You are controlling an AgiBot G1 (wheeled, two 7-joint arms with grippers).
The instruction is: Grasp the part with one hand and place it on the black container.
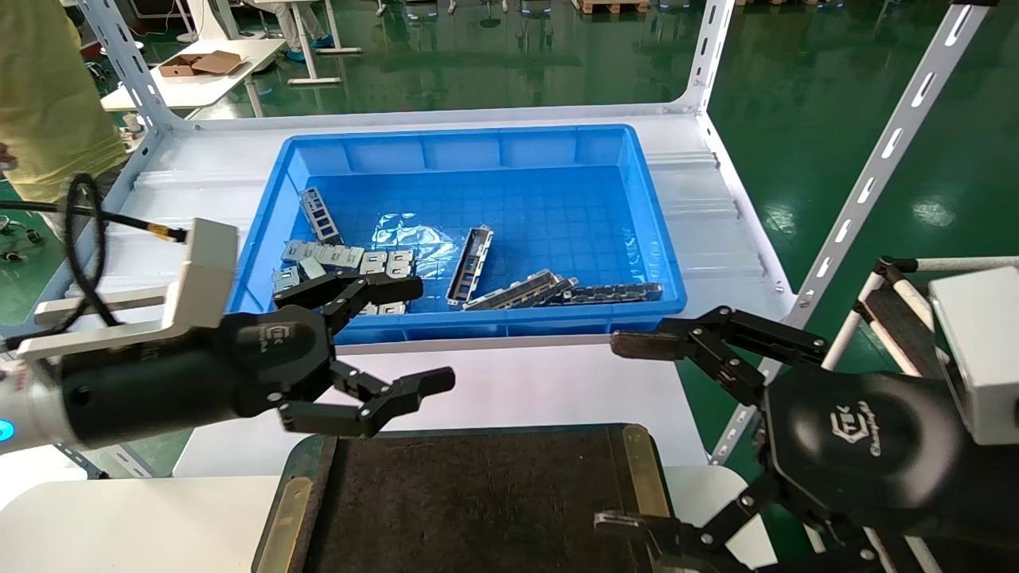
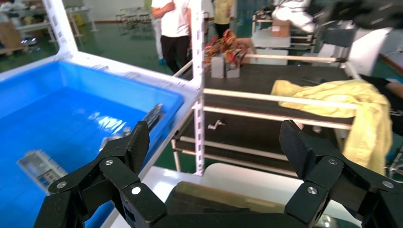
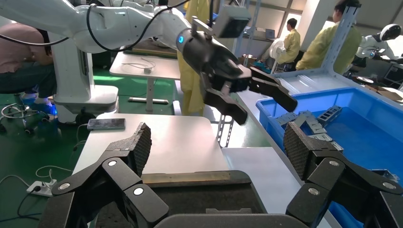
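Note:
The part's middle (image 1: 470,264) is away from the plates and channel bars, so my left gripper should stay open and keep going toward it until the fingers reach across its narrow width (image 1: 472,259).
The part (image 1: 470,265), a slim silver-grey channel bar with cutouts, lies in the middle of the blue bin (image 1: 458,151). The black container (image 1: 478,501) sits at the front centre, with brass side strips; it also shows in the right wrist view (image 3: 199,194) and the left wrist view (image 2: 214,204). My left gripper (image 1: 418,334) is open and empty, hovering over the bin's front left edge and the container's far left corner. My right gripper (image 1: 621,434) is open and empty, beside the container's right side.
In the bin lie flat silver multi-cell plates (image 1: 342,259), more channel bars (image 1: 517,290) and a dark perforated strip (image 1: 613,293). White shelf uprights (image 1: 876,159) stand at the right. A person in yellow (image 1: 48,95) stands at the far left.

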